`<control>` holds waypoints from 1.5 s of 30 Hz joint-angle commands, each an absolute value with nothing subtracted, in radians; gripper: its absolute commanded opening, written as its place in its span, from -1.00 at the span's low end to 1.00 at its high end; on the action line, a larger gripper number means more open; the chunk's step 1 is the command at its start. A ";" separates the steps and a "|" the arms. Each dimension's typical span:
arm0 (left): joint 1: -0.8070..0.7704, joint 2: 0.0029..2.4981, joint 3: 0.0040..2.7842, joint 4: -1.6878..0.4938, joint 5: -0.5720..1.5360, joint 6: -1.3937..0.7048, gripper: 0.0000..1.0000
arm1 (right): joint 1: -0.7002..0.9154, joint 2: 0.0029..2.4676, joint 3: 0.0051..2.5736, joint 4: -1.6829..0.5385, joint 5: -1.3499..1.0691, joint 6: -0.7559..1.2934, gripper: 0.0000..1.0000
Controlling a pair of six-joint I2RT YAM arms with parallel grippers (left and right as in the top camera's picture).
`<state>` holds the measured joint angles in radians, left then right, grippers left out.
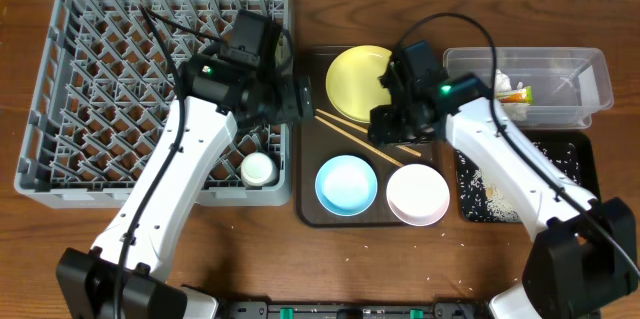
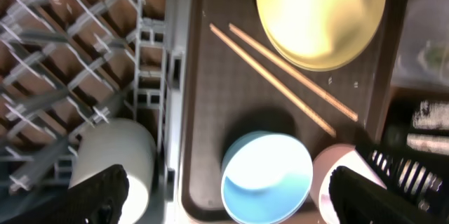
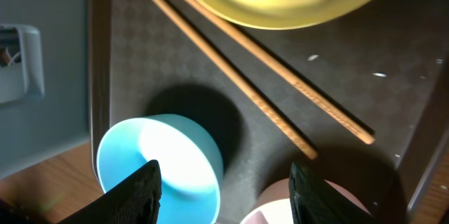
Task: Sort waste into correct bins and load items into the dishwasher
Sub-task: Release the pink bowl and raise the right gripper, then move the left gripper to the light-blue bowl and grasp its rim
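My left gripper is on the same side as the light blue bowl (image 1: 346, 186), which is next to the grey dish rack, so my left gripper should grab its rack-side rim (image 1: 318, 186) and load the bowl.
The yellow plate (image 1: 358, 77), light blue bowl (image 1: 346, 184), pink bowl (image 1: 418, 195) and wooden chopsticks (image 1: 350, 131) lie on the brown tray (image 1: 308, 209). The small white cup (image 1: 258, 168) sits in the front right corner of the grey dish rack (image 1: 100, 89). My left gripper (image 1: 302, 99) is open and empty over the rack's right edge; its wrist view shows the blue bowl (image 2: 266, 175), chopsticks (image 2: 280, 76) and cup (image 2: 116, 157) below the jaws (image 2: 228, 196). My right gripper (image 1: 385, 127) is open and empty above the chopsticks (image 3: 273, 112), its jaws (image 3: 228, 192) between the blue bowl (image 3: 161, 161) and the pink bowl (image 3: 273, 206).
The clear container (image 1: 580, 79) at the back right holds the green-and-yellow wrapper (image 1: 513, 92). The black tray (image 1: 570, 149) in front of it holds scattered white rice scraps. A few grains lie on the wooden table near its front edge.
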<state>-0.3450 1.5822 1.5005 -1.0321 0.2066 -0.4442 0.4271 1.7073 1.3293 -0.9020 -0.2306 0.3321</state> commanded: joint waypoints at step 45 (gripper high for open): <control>-0.626 1.806 1.409 -1.062 0.133 -0.532 0.43 | 0.328 1.713 1.355 -0.876 -0.266 0.335 0.14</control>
<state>-0.6117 1.7916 1.4143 -1.0634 0.1764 -0.5644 0.3325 1.7073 1.3300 -0.8764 -0.2619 0.3332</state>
